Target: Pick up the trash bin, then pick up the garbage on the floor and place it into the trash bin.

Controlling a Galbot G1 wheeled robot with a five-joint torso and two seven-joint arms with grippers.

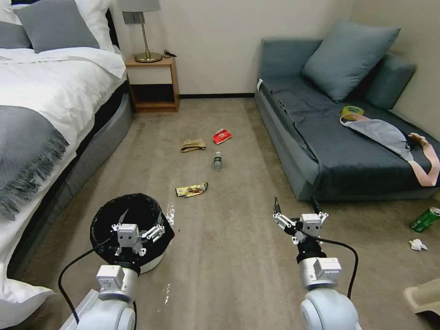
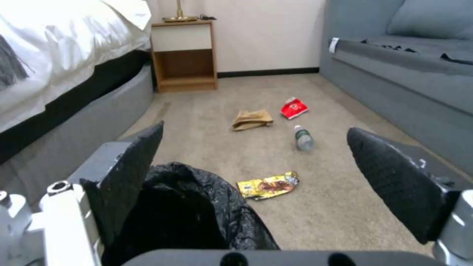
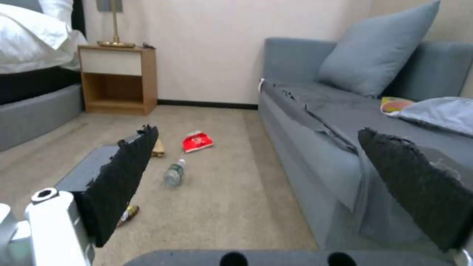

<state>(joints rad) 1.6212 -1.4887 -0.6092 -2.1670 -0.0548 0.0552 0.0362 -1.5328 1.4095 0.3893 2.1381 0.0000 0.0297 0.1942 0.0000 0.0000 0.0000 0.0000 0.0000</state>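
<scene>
My gripper will lift the trash bin, and the black bag point(image 1: 132, 200) will stay on with its opening open, because it folds down over the trash bin's rim point(image 1: 165, 235).
The trash bin point(image 1: 104, 219), white with a black bag over its rim, stands on the carpet at the near left. My left gripper point(image 1: 142, 215) hovers open over its mouth; the bag point(image 2: 197, 207) shows just below the left gripper point(image 2: 255, 131). The garbage lies ahead: a gold-brown wrapper point(image 1: 191, 189) point(image 2: 268, 184), a clear bottle point(image 1: 217, 161) point(image 2: 303, 138) point(image 3: 174, 173), a red packet point(image 1: 222, 136) point(image 2: 294, 108) point(image 3: 197, 141) and a brown paper bag point(image 1: 193, 145) point(image 2: 252, 119). My right gripper point(image 1: 298, 208) point(image 3: 258, 131) is open and empty above bare carpet, beside the sofa.
A bed point(image 1: 41, 114) lines the left side, a grey sofa point(image 1: 330, 151) the right, and a nightstand point(image 1: 153, 85) stands at the far wall. A green can point(image 1: 425, 219) and crumpled white paper point(image 1: 417, 244) lie at the right. Small patches of reflected light show beside the bin.
</scene>
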